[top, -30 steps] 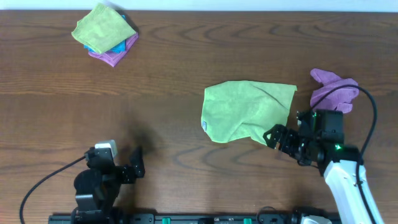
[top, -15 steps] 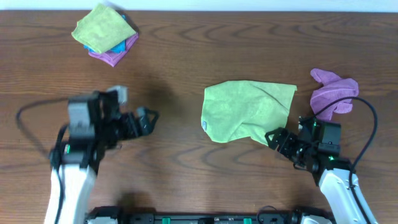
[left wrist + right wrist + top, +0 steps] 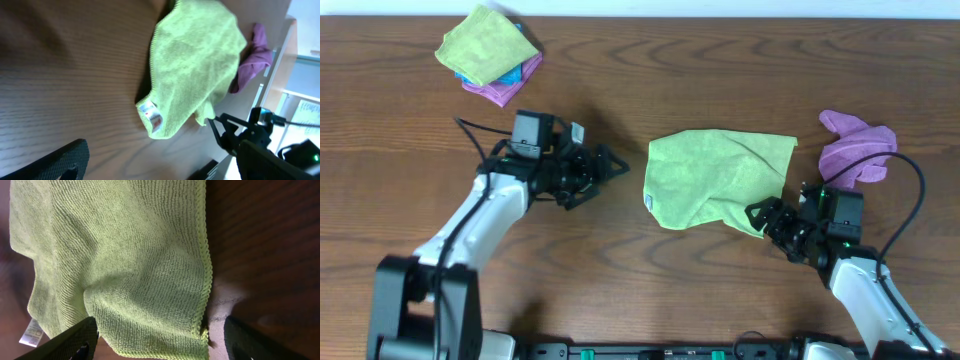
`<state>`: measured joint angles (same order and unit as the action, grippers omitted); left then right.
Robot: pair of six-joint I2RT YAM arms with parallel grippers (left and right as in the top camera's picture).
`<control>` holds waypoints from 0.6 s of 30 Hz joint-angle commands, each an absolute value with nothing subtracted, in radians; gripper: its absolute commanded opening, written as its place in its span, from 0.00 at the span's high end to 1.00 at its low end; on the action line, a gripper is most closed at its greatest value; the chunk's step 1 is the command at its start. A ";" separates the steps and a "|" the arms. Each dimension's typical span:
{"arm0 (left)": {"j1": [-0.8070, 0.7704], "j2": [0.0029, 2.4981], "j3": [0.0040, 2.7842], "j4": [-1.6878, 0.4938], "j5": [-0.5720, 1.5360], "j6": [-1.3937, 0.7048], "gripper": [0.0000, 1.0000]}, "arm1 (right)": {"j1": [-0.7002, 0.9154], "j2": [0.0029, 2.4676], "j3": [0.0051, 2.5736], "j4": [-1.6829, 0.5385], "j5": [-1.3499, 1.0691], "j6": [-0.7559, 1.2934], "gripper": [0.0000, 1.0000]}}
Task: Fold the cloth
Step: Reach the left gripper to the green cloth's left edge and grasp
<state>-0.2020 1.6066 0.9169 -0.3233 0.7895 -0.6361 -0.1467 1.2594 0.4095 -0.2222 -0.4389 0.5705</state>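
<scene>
I expect the green cloth to hang in soft folds when I lift the tagged corner, because the green cloth's lower edge (image 3: pixel 186 122) lies limp and wavy between its corners.
The green cloth (image 3: pixel 720 180) lies spread and a little rumpled right of the table's middle, with a white tag at its lower left corner. It also shows in the left wrist view (image 3: pixel 195 65) and the right wrist view (image 3: pixel 125 255). My left gripper (image 3: pixel 610 168) is open and empty, just left of the cloth's left edge, apart from it; its fingers (image 3: pixel 165 167) point at the tagged corner. My right gripper (image 3: pixel 765 215) is open at the cloth's lower right corner; that corner lies between its spread fingers (image 3: pixel 165 347), not pinched.
A stack of folded cloths (image 3: pixel 490 55), green over blue and purple, sits at the far left. A crumpled purple cloth (image 3: pixel 855 145) lies just right of the green cloth, close to my right arm; it also shows in the left wrist view (image 3: pixel 255 55).
My left arm has swung from the front left of the table up and to the right, ending beside the cloth's left edge. My right gripper stays at the lower right corner.
</scene>
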 commanded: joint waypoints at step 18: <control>-0.383 1.897 0.937 0.013 0.818 -0.894 0.05 | -0.157 1.263 0.404 -0.220 -0.492 0.617 0.20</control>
<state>-0.3710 1.8725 0.9211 0.0097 0.8165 -0.8650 -0.1467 1.2598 0.4095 -0.2214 -0.4789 0.5999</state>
